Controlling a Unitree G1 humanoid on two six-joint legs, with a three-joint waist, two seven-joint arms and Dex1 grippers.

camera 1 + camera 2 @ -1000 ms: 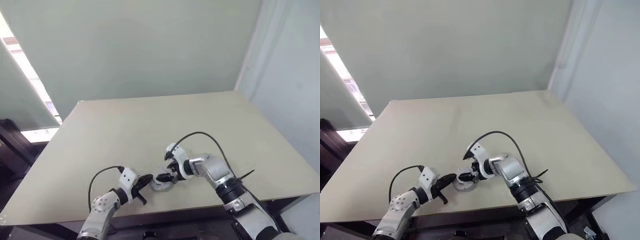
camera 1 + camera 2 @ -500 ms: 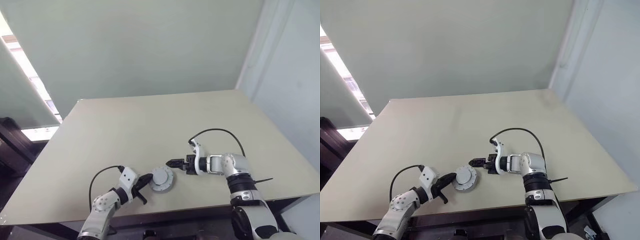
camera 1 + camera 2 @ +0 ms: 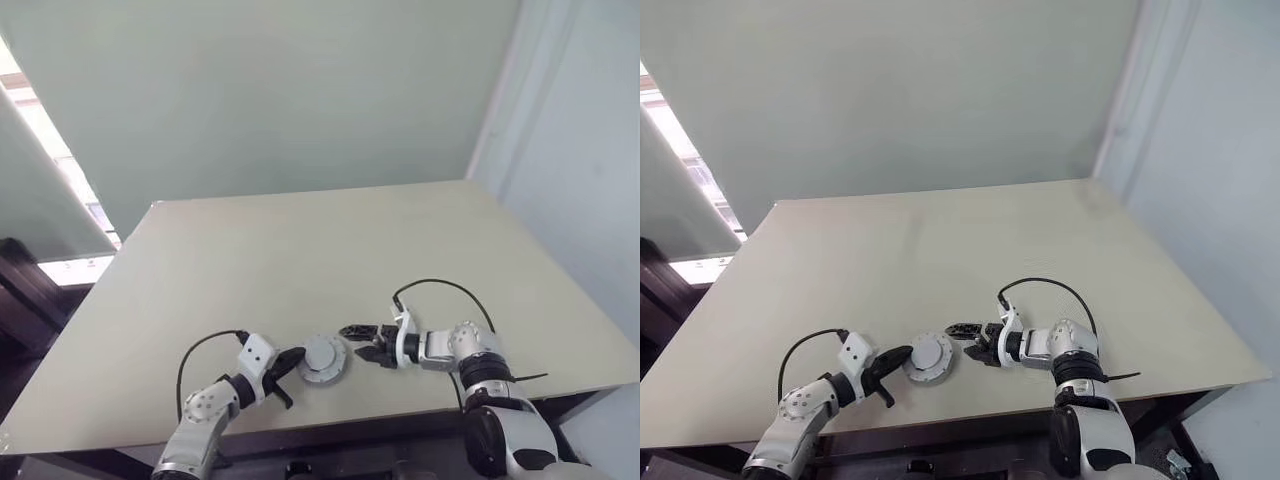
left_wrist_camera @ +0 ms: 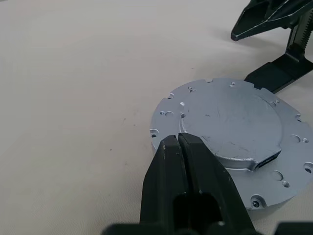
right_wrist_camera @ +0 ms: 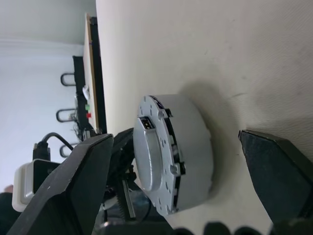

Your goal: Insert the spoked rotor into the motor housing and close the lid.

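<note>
The lid (image 3: 321,353) lies squarely over the motor housing, which has its tabs (image 5: 175,147) around the lid's rim, so I expect the lid to rise together with the motor housing when the robot lifts.
The dull grey lid (image 3: 324,357) lies flat on top of the round motor housing (image 5: 193,147) near the table's front edge. Only the housing's grey side wall shows. The spoked rotor is hidden. My left gripper (image 3: 297,356) is shut, with its black fingertips (image 4: 178,143) against the lid's (image 4: 230,127) left rim. My right gripper (image 3: 358,341) stands open just right of the lid, pointing left at it and a little apart. Nothing sits between its fingers (image 5: 83,181).
The beige table (image 3: 300,260) stretches away behind the parts. Its front edge (image 3: 400,405) runs close below both grippers. A pale wall stands behind the table.
My right gripper has let go of the lid, drawn back to the right, rolled and sunk a little. The lid stays in place. My left gripper has not moved.
</note>
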